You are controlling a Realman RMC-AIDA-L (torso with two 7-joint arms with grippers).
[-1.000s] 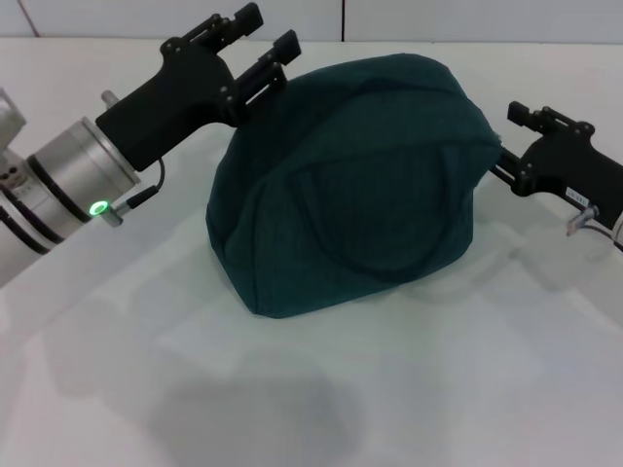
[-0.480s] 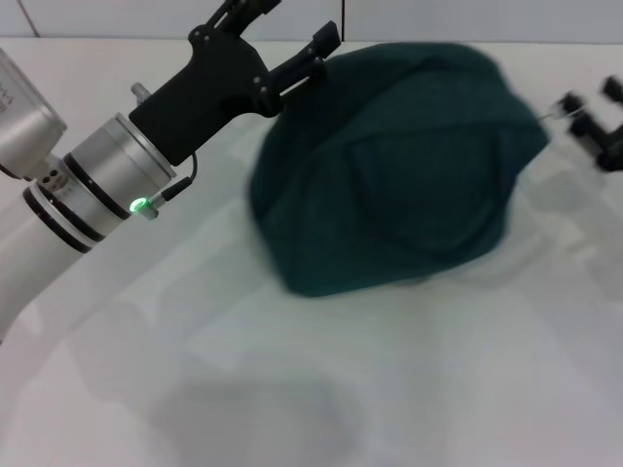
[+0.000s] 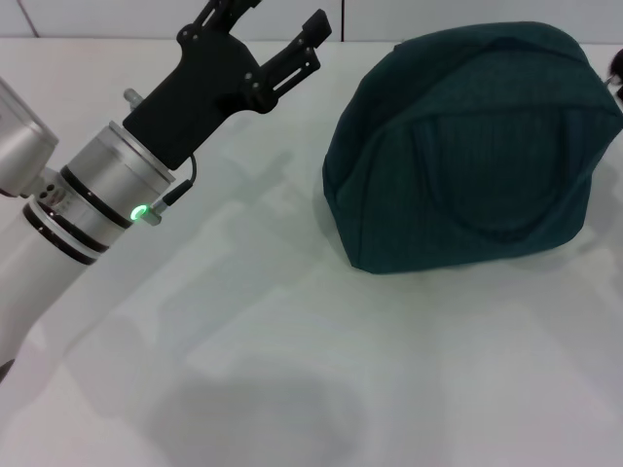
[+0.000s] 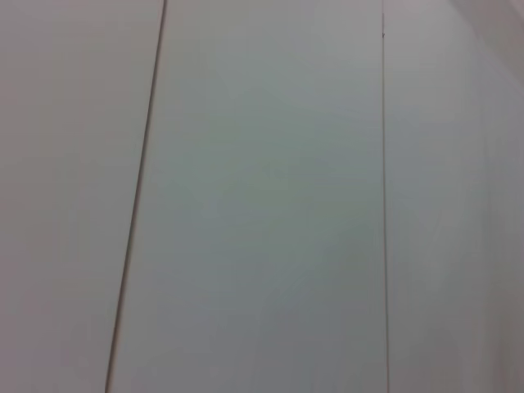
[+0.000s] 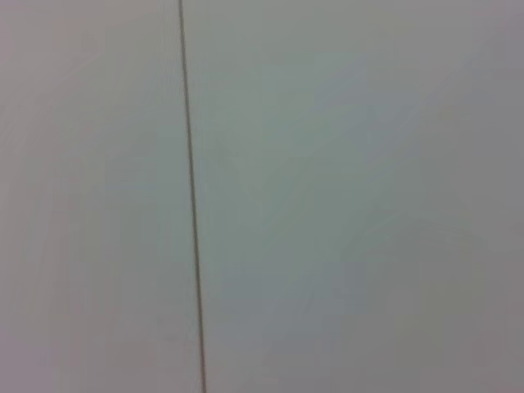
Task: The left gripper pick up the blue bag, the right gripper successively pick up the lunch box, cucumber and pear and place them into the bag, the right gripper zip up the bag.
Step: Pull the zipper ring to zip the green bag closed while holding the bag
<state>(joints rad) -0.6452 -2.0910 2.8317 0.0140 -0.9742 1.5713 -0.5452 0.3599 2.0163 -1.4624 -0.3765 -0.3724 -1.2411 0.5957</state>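
Next, my left gripper takes the blue bag [image 3: 477,161] by its top edge [image 3: 407,74] and pulls it back to the middle, since it is far over toward my right gripper.
The blue bag [image 3: 472,146] stands on the white table [image 3: 292,350] at the right of the head view, a domed dark teal shape with one loop handle lying flat on its near side. My left gripper [image 3: 275,19] hovers at the upper left, open and holding nothing, well clear of the bag's left side. Only a black sliver of my right gripper [image 3: 616,66] shows at the right edge, just behind the bag. The lunch box, cucumber and pear are out of view. Both wrist views show nothing but pale panels with thin seams.
My silver-white left arm [image 3: 68,214] with its green light crosses the left side of the table. A white wall [image 3: 467,15] runs along the back edge.
The bag has shifted well to the right. My left gripper rose and now stands apart from it. My right gripper has withdrawn to the right edge of the view.
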